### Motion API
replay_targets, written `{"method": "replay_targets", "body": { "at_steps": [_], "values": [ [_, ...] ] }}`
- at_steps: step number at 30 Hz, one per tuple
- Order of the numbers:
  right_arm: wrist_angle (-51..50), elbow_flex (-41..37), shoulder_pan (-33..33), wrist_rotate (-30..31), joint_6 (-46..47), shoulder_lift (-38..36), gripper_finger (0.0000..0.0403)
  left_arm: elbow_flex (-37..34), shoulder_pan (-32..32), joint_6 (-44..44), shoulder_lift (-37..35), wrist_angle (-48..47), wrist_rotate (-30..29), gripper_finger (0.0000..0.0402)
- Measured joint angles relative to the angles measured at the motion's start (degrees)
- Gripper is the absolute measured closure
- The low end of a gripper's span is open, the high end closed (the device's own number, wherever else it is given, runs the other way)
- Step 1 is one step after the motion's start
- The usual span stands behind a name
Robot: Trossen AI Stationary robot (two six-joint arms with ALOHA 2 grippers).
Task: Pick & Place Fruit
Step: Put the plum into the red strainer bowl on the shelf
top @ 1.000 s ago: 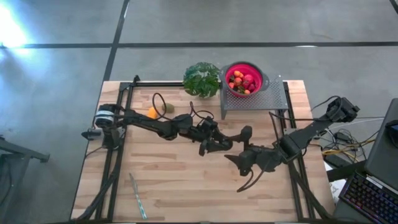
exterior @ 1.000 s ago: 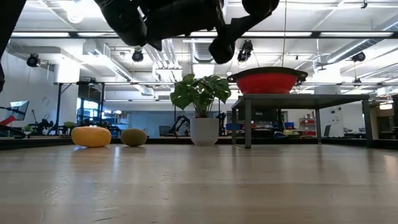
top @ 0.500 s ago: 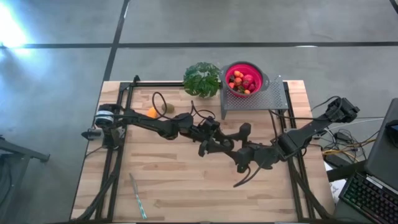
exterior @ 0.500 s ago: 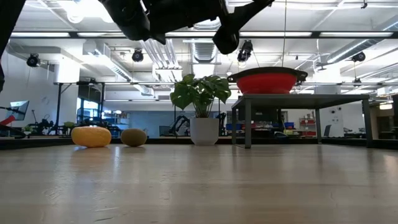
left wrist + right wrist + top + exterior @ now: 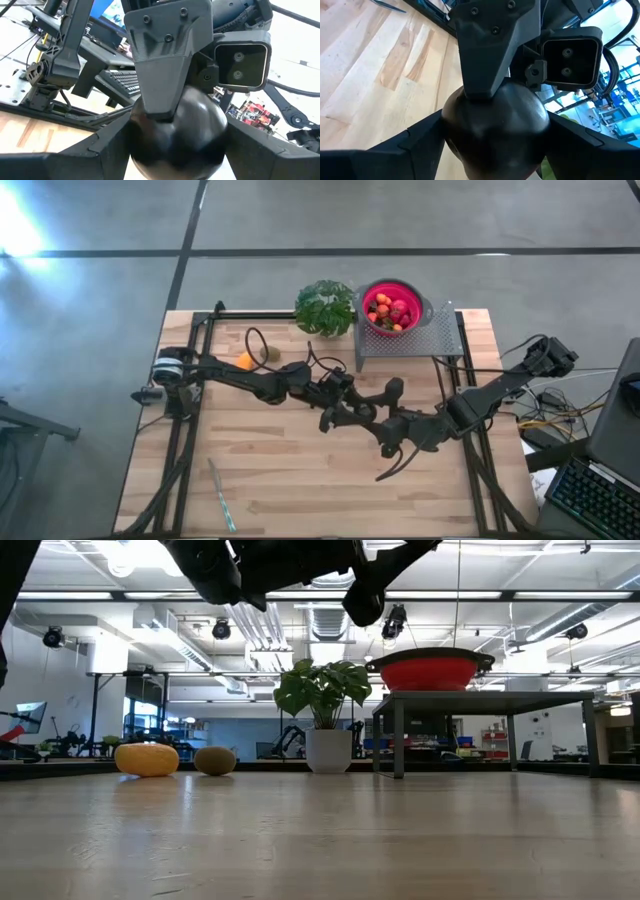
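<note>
The dark round fruit (image 5: 367,412) is pinched by both grippers, so next I open my left gripper before my right gripper takes the fruit to the red bowl (image 5: 391,307).
A dark round fruit (image 5: 175,130) hangs above the table's middle, between both grippers. My left gripper (image 5: 362,412) reaches it from the table's left and is shut on it. My right gripper (image 5: 385,430) comes from the right and is shut on the same fruit (image 5: 495,125). A yellow-orange fruit (image 5: 244,361) and an olive kiwi (image 5: 271,354) lie on the table at the far left. The red bowl (image 5: 392,308) holds several red and orange fruits. My left gripper pinches the dark round fruit by two opposite sides (image 5: 137,145) between its two fingers (image 5: 95,150), coming about level from the table's left. The fruit is lifted clear of the table. A finger of the right gripper (image 5: 165,65) lies over another side of it. My right gripper pinches the same fruit by two opposite sides (image 5: 452,135) between its fingers (image 5: 410,145), slanting slightly down from the table's right. Its fingers stand crosswise to the left gripper's finger (image 5: 490,55), which shows over the fruit.
The red bowl stands on a perforated metal rack (image 5: 420,338) at the far right. A leafy plant in a white pot (image 5: 324,307) is beside it. A thin pale knife (image 5: 222,495) lies near the front left. Bare wood lies below the grippers.
My right gripper has moved a short way toward the table's left and far edge, up to the left gripper and the dark fruit, then stayed there. The left gripper has held the fruit in place.
</note>
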Motion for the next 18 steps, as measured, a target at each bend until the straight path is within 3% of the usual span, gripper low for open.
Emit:
{"method": "replay_targets", "body": {
  "at_steps": [10,18],
  "values": [
    [0.09,0.0,0.0,0.0,0.17,-0.02,0.013,0.0,0.2,0.01,0.0,-0.02,0.33,0.0119],
    [0.66,0.02,0.05,-0.07,0.91,-0.09,0.0122,-0.02,0.05,4.61,0.02,-0.65,1.89,0.0022]
  ]
}}
